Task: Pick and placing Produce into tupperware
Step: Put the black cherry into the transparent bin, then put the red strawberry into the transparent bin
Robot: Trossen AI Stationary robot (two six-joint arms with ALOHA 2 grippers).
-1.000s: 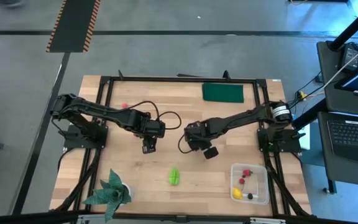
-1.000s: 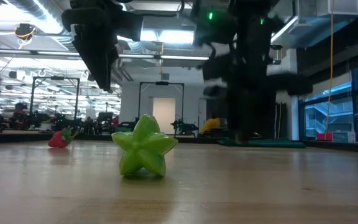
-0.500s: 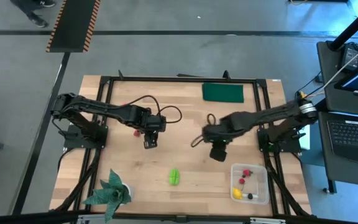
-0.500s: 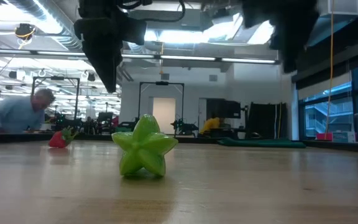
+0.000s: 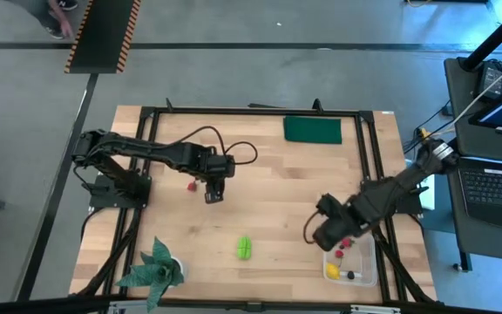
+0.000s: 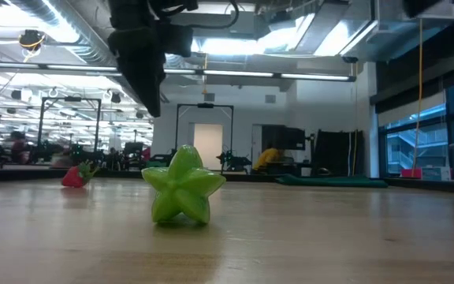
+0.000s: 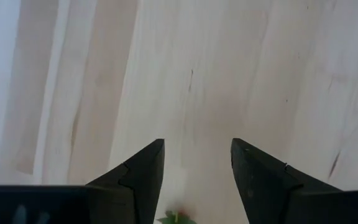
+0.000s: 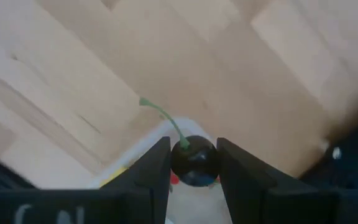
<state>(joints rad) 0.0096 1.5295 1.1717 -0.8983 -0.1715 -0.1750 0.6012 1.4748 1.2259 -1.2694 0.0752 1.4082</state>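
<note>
The dark cherry (image 8: pixel 194 160) is hanging clear above the tupperware's corner, so my right gripper should keep going past the tupperware's rim and let go over the tupperware's open middle (image 5: pixel 354 259).
My right gripper (image 5: pixel 324 237) (image 8: pixel 193 163) is shut on a small dark cherry (image 8: pixel 193 160) with a green stem. It is above the far left corner of the clear tupperware (image 5: pixel 366 262) at the table's near right. The box holds red berries (image 5: pixel 345 243), a yellow lemon (image 5: pixel 332 271) and a dark berry (image 5: pixel 350 275). My left gripper (image 5: pixel 213 194) (image 7: pixel 197 155) is open above the table's middle left, beside a red strawberry (image 5: pixel 190 184) (image 6: pixel 75 175) that lies on the wood. The green ridged starfruit (image 5: pixel 245 248) (image 6: pixel 184 186) lies on the table near the front. My right gripper pinches the cherry's round body (image 8: pixel 193 160) between its two fingers. The green stem (image 8: pixel 160 115) sticks out ahead of the fingers. The fingers point down from above, and the cherry is lifted clear over the tupperware's corner (image 8: pixel 160 134).
A leafy potted plant (image 5: pixel 155 266) stands at the near left corner. A flat dark green rectangle (image 5: pixel 312 129) lies at the far edge. A black frame runs around the tabletop. Bare wood lies between the starfruit and the tupperware.
My right gripper has travelled from the table's middle toward the near right corner, carrying the dark cherry, and now hangs over the tupperware's far left corner. My left gripper has shifted a little toward the right. The strawberry and the starfruit have stayed put.
</note>
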